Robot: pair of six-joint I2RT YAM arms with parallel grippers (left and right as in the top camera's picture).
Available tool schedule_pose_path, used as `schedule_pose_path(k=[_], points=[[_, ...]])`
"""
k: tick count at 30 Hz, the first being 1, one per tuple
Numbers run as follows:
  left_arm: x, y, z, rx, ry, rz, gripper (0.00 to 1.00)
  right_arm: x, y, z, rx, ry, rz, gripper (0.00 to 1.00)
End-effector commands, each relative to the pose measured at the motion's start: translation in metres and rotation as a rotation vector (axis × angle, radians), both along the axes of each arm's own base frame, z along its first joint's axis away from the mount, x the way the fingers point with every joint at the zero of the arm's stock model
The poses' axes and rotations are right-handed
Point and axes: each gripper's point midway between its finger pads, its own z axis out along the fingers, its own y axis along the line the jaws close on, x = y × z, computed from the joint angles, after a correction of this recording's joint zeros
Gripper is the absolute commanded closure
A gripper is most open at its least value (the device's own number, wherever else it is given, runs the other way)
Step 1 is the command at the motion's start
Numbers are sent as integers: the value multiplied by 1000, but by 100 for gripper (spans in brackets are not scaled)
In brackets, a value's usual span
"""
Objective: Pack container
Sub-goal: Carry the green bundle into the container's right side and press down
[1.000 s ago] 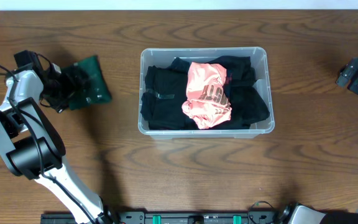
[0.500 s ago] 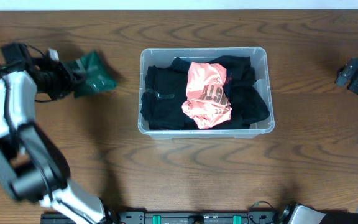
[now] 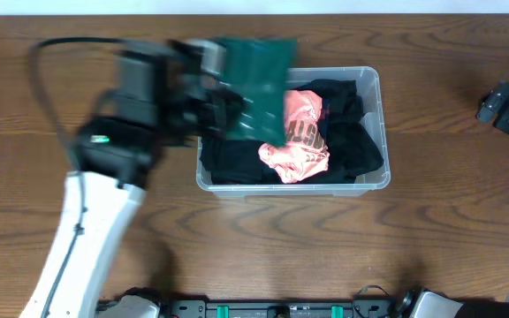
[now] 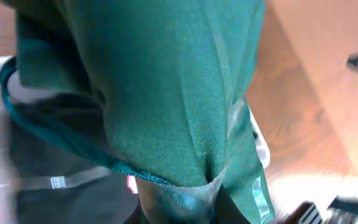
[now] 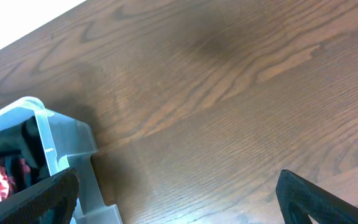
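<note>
The black clothes (image 3: 353,146) past the pink garment leave space for the dark green garment (image 3: 262,93), so my left gripper keeps bringing it there and then lets go.
The container (image 3: 290,188) is a clear bin in the middle of the table, holding black clothes (image 3: 352,132) and a pink garment (image 3: 303,141). My left gripper (image 3: 215,108) is shut on a dark green garment bound with strips of clear tape (image 3: 254,84) and hangs it above the container's left half. In the left wrist view the green garment (image 4: 166,81) fills the frame, pinched at my left gripper (image 4: 179,211), with black clothes (image 4: 55,199) below. My right gripper (image 5: 176,199) is open over bare wood, to the right of the container (image 5: 61,143).
The right arm's wrist (image 3: 506,108) sits at the table's right edge, well away from the bin. Brown wooden tabletop (image 3: 431,247) surrounds the container on all sides. The left arm's white link (image 3: 87,238) crosses the front left of the table.
My left gripper shut on the green garment at the table's left and swung it up and right, over the container. The right arm has stayed put.
</note>
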Motion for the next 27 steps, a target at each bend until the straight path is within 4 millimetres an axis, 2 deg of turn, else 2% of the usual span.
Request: schedule_pose_path(k=[1, 4, 7, 12, 16, 17, 18, 19, 20, 23, 24, 27], points=[[7, -36, -16, 59, -4, 52, 94, 1, 3, -1, 14, -1, 2, 1], [2, -88, -33, 31, 14, -20, 94, 1, 3, -1, 14, 0, 2, 1], [6, -123, -60, 27, 55, -23, 94, 1, 3, -1, 14, 0, 2, 1], [13, -152, -114, 32, 180, 38, 94, 2, 4, -1, 17, -2, 5, 1], [19, -169, -146, 46, 209, 33, 93, 3, 7, 0, 31, -9, 16, 1], [20, -171, -153, 49, 223, 40, 91, 3, 7, 0, 30, -9, 16, 1], [20, -172, -161, 53, 240, 47, 83, 3, 7, 0, 30, -9, 16, 1], [20, -172, -167, 60, 250, 47, 67, 3, 7, 0, 30, -9, 16, 1], [20, -172, -171, 70, 257, 46, 58, 3, 7, 0, 31, -8, 16, 1], [21, -168, -173, 96, 237, 17, 35, 3, 7, 0, 31, -8, 16, 1], [22, -168, -166, 90, 217, -6, 32, 3, 7, 0, 31, -8, 16, 1], [33, -152, -123, 81, 97, -9, 31, 3, 7, 0, 30, -9, 16, 1]])
